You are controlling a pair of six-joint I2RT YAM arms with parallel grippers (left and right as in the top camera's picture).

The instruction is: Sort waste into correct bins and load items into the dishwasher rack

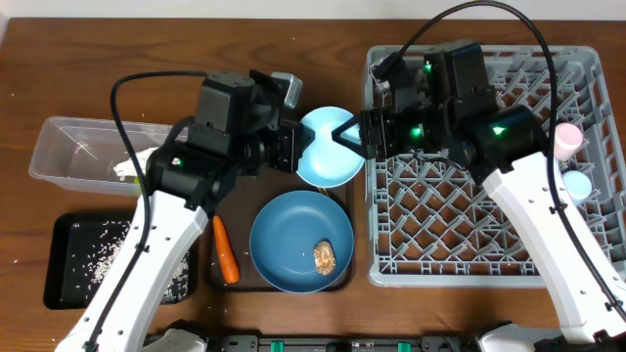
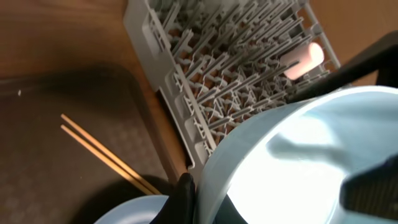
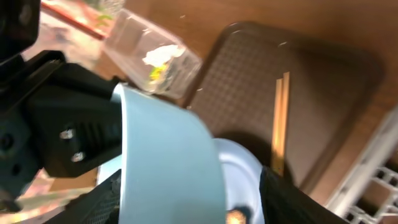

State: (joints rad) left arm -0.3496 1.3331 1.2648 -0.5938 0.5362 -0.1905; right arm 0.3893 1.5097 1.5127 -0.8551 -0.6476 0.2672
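Note:
The pale blue bowl (image 1: 329, 149) is in my left gripper short of the grey rack, so my right gripper should close on the rack-side rim (image 1: 359, 163) and carry the bowl across.
The small pale blue bowl (image 1: 323, 161) hangs in the air between both grippers, above the far end of the brown serving tray. My left gripper (image 1: 296, 147) is shut on its left rim; in the left wrist view (image 2: 277, 193) one finger presses the bowl's (image 2: 298, 162) outer wall. My right gripper (image 1: 344, 135) is open, its fingers (image 3: 186, 199) either side of the bowl (image 3: 168, 162) with gaps. The dark blue plate (image 1: 289, 240) holds the brownish food lump (image 1: 326, 257). The carrot (image 1: 225, 249) lies left of the plate. The chopsticks (image 2: 106, 155) lie on the serving tray (image 2: 62, 124).
The grey rack (image 1: 469, 225) stands at the right, with the pink cup (image 1: 568, 140) and pale blue cup (image 1: 577, 184) at its right edge. The clear tub (image 1: 68, 147) at the left holds the napkin (image 1: 125, 168). The black tray (image 1: 73, 264) holds rice.

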